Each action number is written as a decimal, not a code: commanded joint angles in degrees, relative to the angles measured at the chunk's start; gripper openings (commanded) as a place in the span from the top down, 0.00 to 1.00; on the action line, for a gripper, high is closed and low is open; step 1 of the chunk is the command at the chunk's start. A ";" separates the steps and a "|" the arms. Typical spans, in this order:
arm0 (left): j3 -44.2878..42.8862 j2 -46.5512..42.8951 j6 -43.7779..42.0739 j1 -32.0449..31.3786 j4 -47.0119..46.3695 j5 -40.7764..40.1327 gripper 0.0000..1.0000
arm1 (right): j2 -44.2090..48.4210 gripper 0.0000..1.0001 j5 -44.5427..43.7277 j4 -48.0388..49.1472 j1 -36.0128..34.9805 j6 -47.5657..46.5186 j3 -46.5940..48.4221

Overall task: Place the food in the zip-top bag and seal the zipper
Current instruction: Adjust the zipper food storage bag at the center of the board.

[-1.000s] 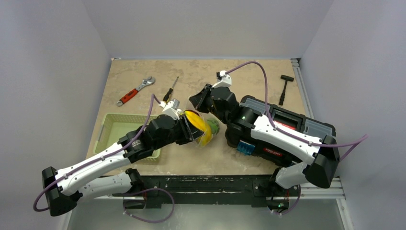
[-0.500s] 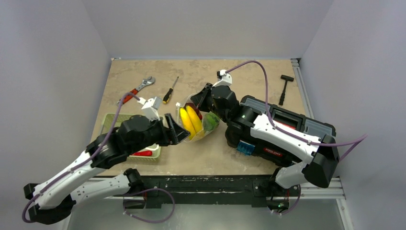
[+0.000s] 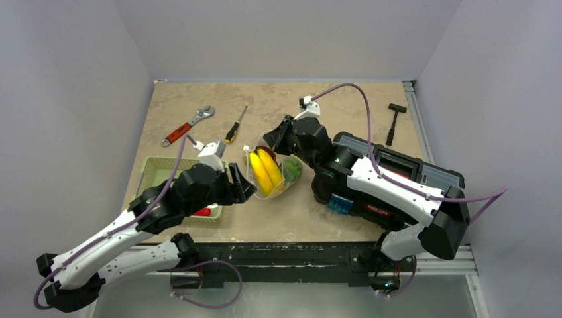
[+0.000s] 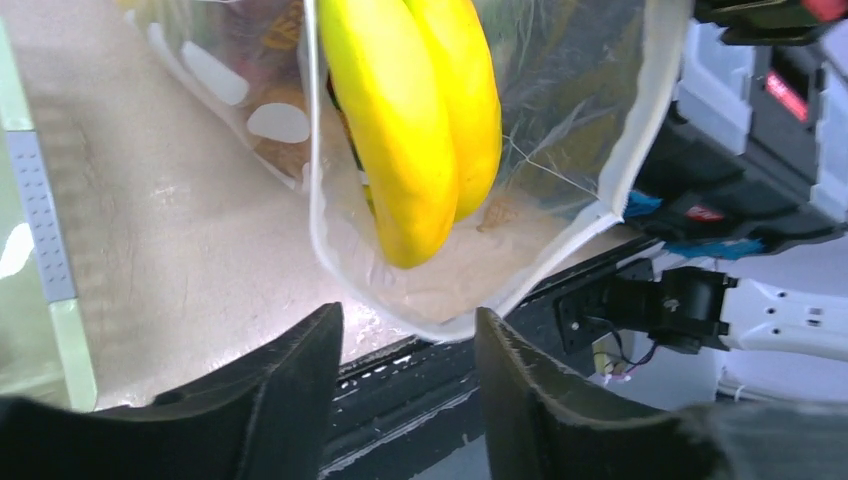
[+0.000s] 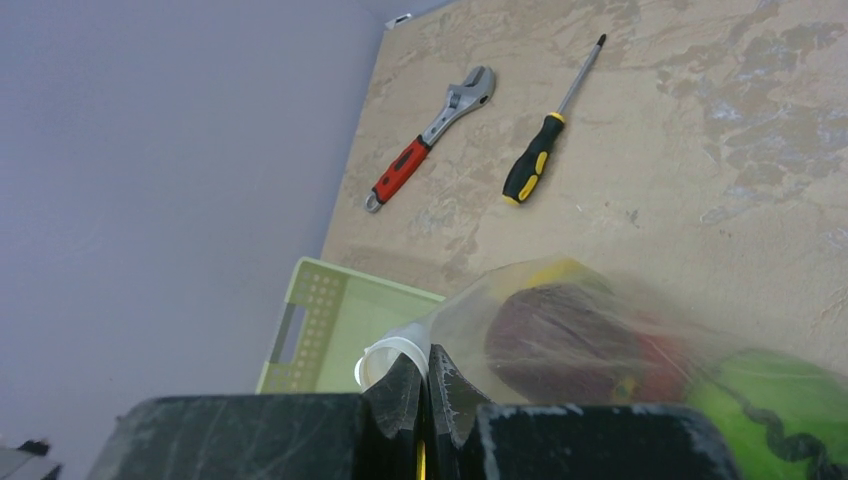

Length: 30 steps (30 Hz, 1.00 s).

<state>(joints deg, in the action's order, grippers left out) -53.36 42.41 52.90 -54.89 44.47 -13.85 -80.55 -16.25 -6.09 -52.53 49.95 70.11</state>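
Note:
The bag's rim (image 4: 425, 329) bends across my left gripper's open fingers. My left gripper should therefore put its fingers on both sides of the straighter side of the bag's rim (image 4: 319, 230) beside the bananas and pinch it there.
The zip-top bag (image 3: 272, 173) lies mid-table with its mouth held up and open toward my left arm. Inside it are two yellow bananas (image 4: 420, 120), a dark maroon piece (image 5: 560, 335) and a green piece (image 5: 775, 395) of food. My right gripper (image 5: 426, 362) is shut on the bag's mouth edge, pinching the zipper strip (image 5: 395, 352). My left gripper (image 4: 410, 320) stands open just outside the mouth, and the bag's whitish rim (image 4: 630, 150) curves down to its fingertips (image 4: 320, 330) without being pinched. A red piece (image 3: 202, 212) lies in the basket, half hidden by my left arm.
The pale green basket (image 3: 159, 173) sits at the near left under my left arm. A red-handled wrench (image 3: 187, 126) and a screwdriver (image 3: 235, 126) lie behind it. At the far right there is a hammer (image 3: 395, 119). A black toolbox (image 3: 397, 173) sits under my right arm.
My left gripper has let go of the bananas inside the bag and drawn back to the left, out of the mouth, with its jaws open. The right gripper has kept its hold.

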 commanded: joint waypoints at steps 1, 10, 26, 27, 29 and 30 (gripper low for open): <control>2.00 2.81 -1.84 1.76 -6.89 5.27 0.55 | 1.08 1.00 1.59 1.95 0.15 -0.95 2.14; 4.42 -0.08 -0.76 3.11 -6.75 5.32 0.72 | 0.70 1.00 3.00 1.41 0.11 -1.96 2.58; 8.84 2.27 -0.35 8.94 -13.42 8.08 0.62 | -0.46 1.00 5.84 0.07 0.15 -3.08 4.85; 8.95 2.50 -0.62 9.14 -13.89 8.36 0.65 | -0.34 1.00 5.88 0.03 0.15 -3.23 4.86; 8.98 2.96 -1.50 9.23 -14.89 8.84 0.73 | -0.06 1.00 5.92 -0.31 0.15 -3.63 4.78; 8.84 3.15 -2.05 9.31 -15.27 9.06 0.77 | 0.03 1.00 5.90 -0.37 0.15 -3.73 4.74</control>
<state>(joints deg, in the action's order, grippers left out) -44.49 45.41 52.97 -46.09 34.39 -6.85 -81.87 -10.90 -8.21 -52.53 47.33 71.42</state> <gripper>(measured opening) 0.291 0.003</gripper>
